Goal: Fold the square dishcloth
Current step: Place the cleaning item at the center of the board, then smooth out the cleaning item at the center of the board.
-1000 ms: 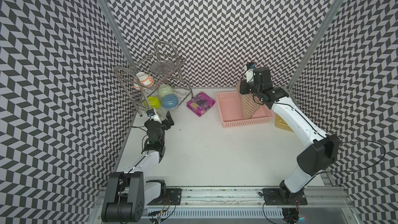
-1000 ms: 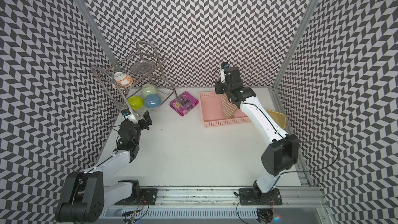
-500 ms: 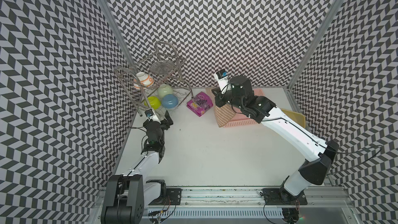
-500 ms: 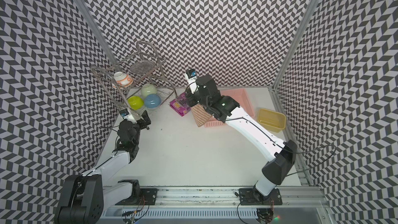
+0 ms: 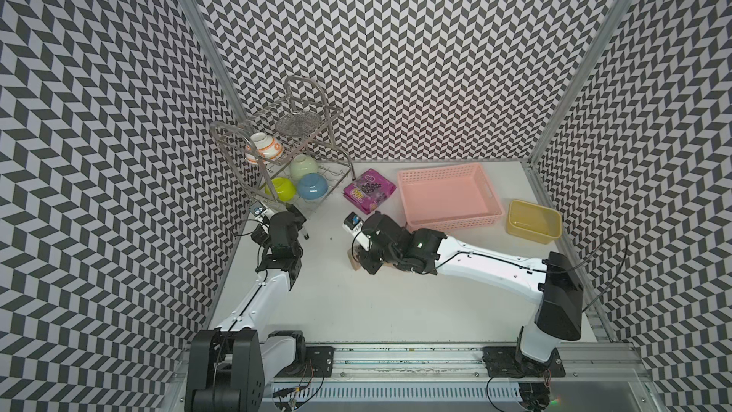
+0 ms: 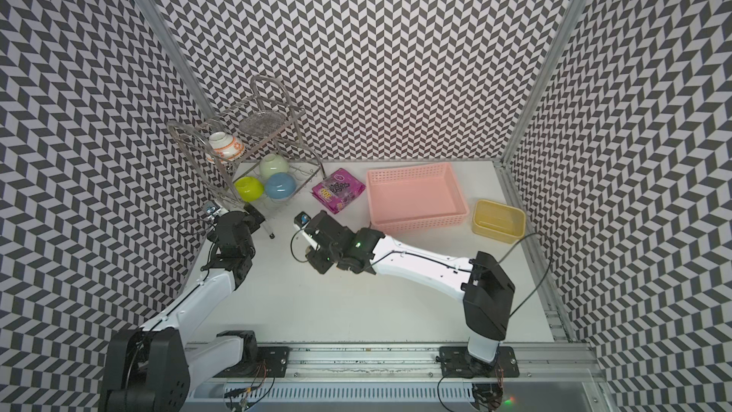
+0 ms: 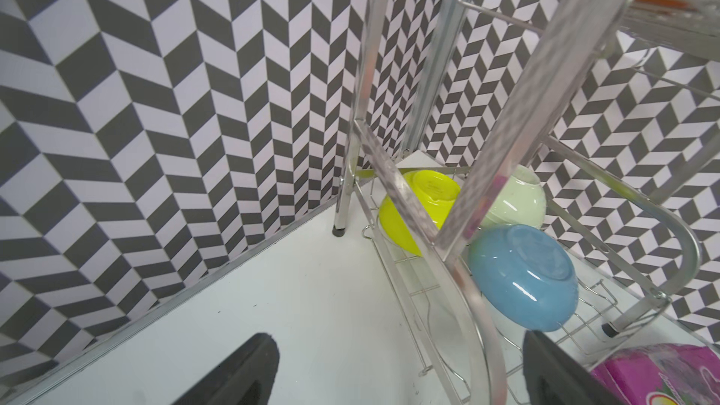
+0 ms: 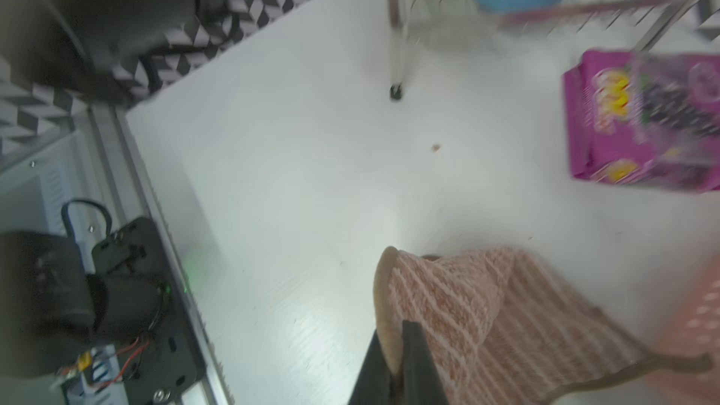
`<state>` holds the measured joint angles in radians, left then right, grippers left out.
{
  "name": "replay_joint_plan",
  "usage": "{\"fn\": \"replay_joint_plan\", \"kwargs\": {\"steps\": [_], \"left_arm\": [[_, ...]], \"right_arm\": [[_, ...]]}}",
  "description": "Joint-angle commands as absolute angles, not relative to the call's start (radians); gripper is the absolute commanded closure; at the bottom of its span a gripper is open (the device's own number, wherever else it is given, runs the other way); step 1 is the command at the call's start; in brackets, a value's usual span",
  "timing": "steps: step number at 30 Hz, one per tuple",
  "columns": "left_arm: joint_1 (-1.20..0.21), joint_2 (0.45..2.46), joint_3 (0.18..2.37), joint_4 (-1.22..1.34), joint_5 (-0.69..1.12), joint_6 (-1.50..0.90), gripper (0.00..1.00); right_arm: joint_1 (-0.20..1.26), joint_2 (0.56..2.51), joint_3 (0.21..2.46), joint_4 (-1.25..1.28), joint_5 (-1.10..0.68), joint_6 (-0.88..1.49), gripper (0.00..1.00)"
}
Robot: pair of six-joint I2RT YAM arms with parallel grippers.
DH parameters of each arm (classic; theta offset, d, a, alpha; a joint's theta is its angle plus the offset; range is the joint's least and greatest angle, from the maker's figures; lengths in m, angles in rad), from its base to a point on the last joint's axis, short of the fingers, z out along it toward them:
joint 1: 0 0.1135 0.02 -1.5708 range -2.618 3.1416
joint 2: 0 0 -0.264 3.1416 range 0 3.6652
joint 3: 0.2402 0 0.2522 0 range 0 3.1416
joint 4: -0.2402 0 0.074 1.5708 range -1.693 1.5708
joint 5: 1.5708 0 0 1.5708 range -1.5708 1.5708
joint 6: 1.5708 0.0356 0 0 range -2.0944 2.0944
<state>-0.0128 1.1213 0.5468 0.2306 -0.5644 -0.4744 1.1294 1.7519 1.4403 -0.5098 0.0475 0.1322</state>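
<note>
The dishcloth hangs bunched from the robot's right gripper, so next the left gripper moves away from the rack and grabs the held edging to help spread the dishcloth out flat on the table.
The square dishcloth is tan-brown with thin pale stripes and a plain brown edging. My right gripper is shut on its edging, and the cloth trails off behind the jaws toward the pink basket. In both top views the right gripper is low over the middle of the table, in front of the basket. It hides most of the dishcloth there; only a tan bit shows. My left gripper is open and empty beside the rack's front leg, also seen in a top view.
A metal dish rack with several bowls stands at the back left. A purple packet lies next to it. A pink basket sits at the back middle, and a yellow tub at the right edge.
My right arm swung from over the pink basket to the left and toward the front, carrying the dishcloth down over the table's middle. The left arm hardly moved.
</note>
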Motion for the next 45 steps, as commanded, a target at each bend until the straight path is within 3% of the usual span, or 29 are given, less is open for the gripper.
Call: {"fn": "replay_joint_plan", "kwargs": {"steps": [1, 5, 6, 8, 18, 23, 27, 31, 45], "left_arm": [[-0.015, 1.091, 0.583, 0.117, -0.593, -0.541, 0.00], [-0.015, 1.077, 0.587, 0.106, -0.548, -0.555, 0.00], [-0.015, 1.073, 0.586, 0.104, -0.529, -0.556, 0.00], [-0.015, 1.061, 0.582, 0.103, -0.491, -0.555, 0.00], [-0.032, 1.019, 0.525, 0.111, -0.186, -0.588, 0.00], [-0.116, 1.034, 0.543, 0.027, -0.142, -0.587, 0.00], [-0.232, 1.062, 0.535, -0.014, -0.111, -0.599, 0.00], [-0.355, 1.110, 0.519, -0.061, -0.111, -0.617, 0.00], [-0.514, 1.213, 0.447, -0.095, -0.073, -0.656, 0.00]], "right_arm": [[1.170, 1.759, 1.346, -0.487, 0.004, 0.201, 0.85], [1.189, 1.710, 1.225, -0.452, -0.061, 0.247, 0.67], [1.190, 1.679, 1.184, -0.429, -0.081, 0.256, 0.56], [1.187, 1.627, 1.133, -0.398, -0.096, 0.272, 0.43], [1.174, 1.468, 1.015, -0.323, 0.047, 0.349, 0.32], [1.167, 1.418, 0.961, -0.298, 0.173, 0.401, 0.32], [1.142, 1.410, 0.911, -0.296, 0.258, 0.473, 0.39], [1.104, 1.412, 0.841, -0.264, 0.235, 0.532, 0.49], [1.093, 1.564, 0.787, -0.240, 0.188, 0.548, 0.56]]}}
